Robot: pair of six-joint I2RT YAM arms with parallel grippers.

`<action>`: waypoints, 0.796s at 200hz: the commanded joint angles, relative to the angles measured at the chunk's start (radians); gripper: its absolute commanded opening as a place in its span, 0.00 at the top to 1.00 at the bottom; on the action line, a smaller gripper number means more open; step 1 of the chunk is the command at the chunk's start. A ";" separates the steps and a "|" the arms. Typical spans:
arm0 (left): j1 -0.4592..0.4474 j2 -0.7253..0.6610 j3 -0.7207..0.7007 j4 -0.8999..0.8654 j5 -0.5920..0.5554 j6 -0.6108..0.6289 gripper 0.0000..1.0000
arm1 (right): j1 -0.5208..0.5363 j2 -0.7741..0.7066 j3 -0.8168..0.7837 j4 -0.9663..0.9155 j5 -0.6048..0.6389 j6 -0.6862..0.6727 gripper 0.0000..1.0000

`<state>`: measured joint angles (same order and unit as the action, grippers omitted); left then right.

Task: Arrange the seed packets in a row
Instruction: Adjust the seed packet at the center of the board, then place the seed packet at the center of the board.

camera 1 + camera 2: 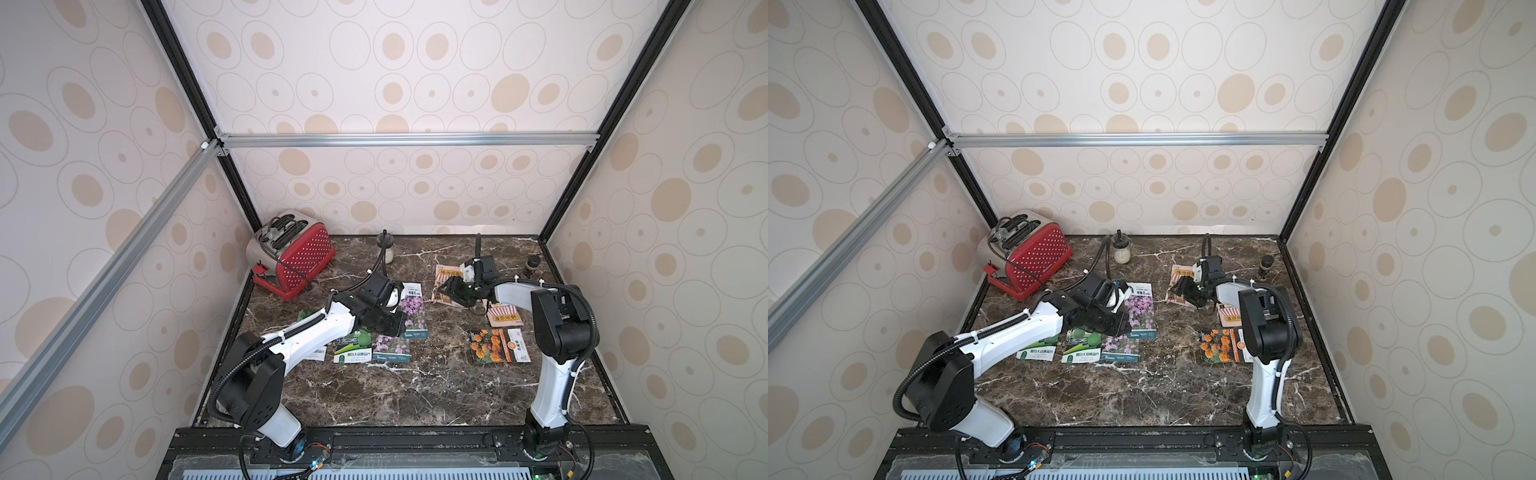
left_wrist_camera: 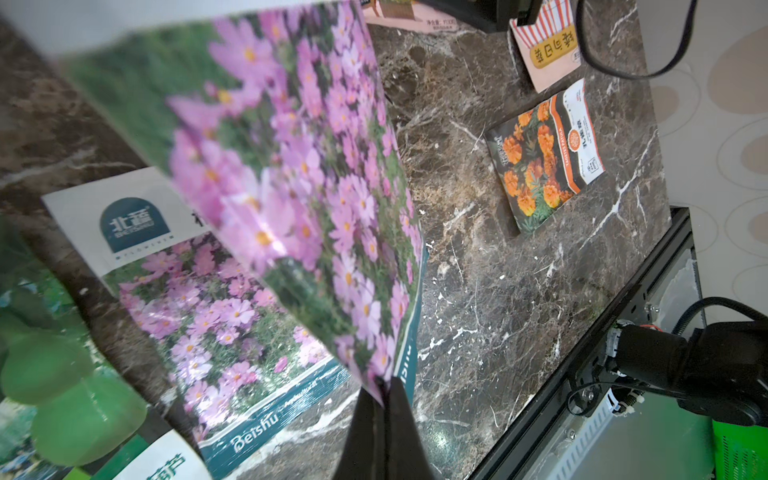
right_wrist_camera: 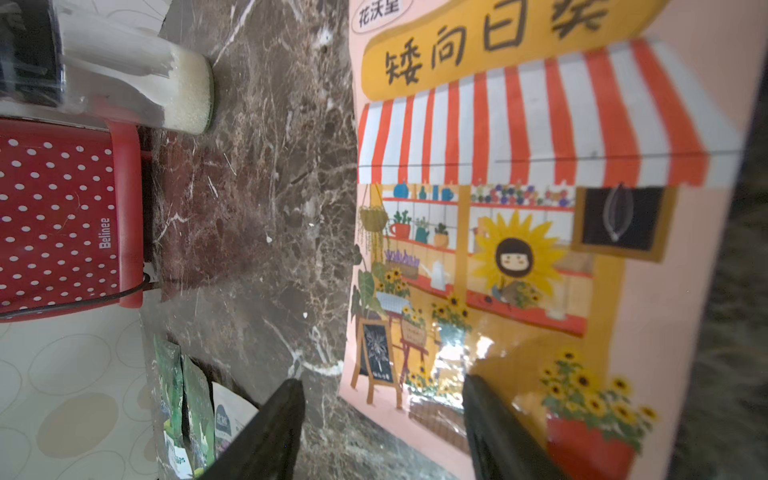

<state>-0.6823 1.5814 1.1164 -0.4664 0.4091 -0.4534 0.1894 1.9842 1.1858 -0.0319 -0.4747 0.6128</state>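
I should keep moving my left gripper to the open marble [image 1: 441, 339] beside the marigold packet and let go there, because the hanging purple packet [image 1: 414, 310] faces the same way as the lying one.
My left gripper [image 2: 382, 388] is shut on the corner of a purple-flower seed packet [image 2: 291, 145], which hangs tilted above the table; in a top view this packet [image 1: 413, 309] is right of the left gripper [image 1: 400, 326]. Under it lies a second purple packet [image 2: 199, 316], beside green gourd packets [image 1: 352, 347]. My right gripper [image 3: 382, 395] is open low over the edge of a peach shop-front packet [image 3: 519, 208], one finger above the packet, one above the marble. Another peach packet [image 1: 503, 316] and a marigold packet [image 1: 498, 345] lie near the right arm.
A red dotted toaster [image 1: 295, 257] stands at the back left with a small glass jar [image 1: 385, 251] beside it. A small dark bottle [image 1: 533, 266] stands at the back right. Patterned walls close in the marble table [image 1: 415, 395] on three sides.
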 commanded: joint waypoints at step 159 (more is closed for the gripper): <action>-0.110 0.285 0.042 0.143 0.107 -0.087 1.00 | -0.094 -0.477 -0.195 -0.205 0.103 -0.102 0.28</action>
<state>-0.7792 1.8553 1.1217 -0.3050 0.4938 -0.5430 0.0925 1.5364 1.0027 -0.1925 -0.3763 0.5373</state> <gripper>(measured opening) 0.047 0.709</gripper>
